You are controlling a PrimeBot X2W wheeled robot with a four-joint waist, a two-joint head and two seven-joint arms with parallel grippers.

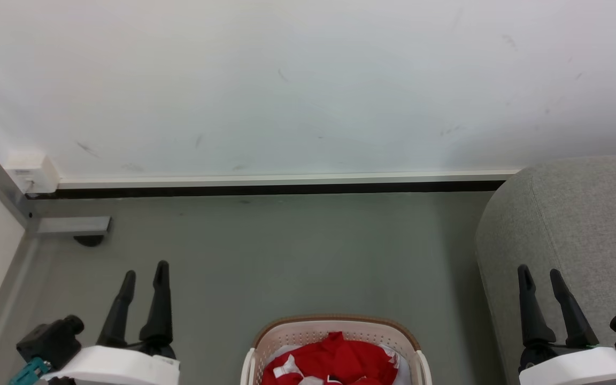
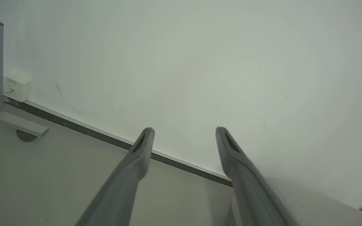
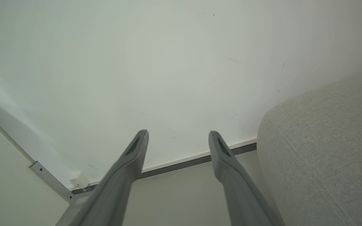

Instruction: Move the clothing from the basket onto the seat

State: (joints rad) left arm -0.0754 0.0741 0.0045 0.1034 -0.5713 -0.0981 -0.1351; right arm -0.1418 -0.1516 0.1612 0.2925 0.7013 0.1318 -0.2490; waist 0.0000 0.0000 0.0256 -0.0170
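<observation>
White (image 1: 405,371) shows between the red clothing (image 1: 347,356) and the basket's side, so the robot should expect a white layer hidden underneath when it lifts the clothing.
The cream-white basket (image 1: 335,330) with a tan rim stands on the floor at the bottom middle of the head view, cut off by the frame edge. Red clothing (image 1: 335,361) with white trim lies bunched inside it. The light grey seat (image 1: 580,224) rises at the right. My left gripper (image 1: 145,270) hangs open at the lower left, left of the basket and apart from it. My right gripper (image 1: 540,272) is open at the lower right, in front of the seat's rounded side. In the wrist views, the left gripper (image 2: 184,130) and the right gripper (image 3: 178,133) both hold nothing, and the seat (image 3: 322,150) shows at the right.
A white wall with a baseboard (image 1: 286,179) runs across the back. A grey metal frame leg with a foot (image 1: 72,227) and a small white box (image 1: 32,171) stand at the left. Grey floor (image 1: 297,251) lies between basket and wall.
</observation>
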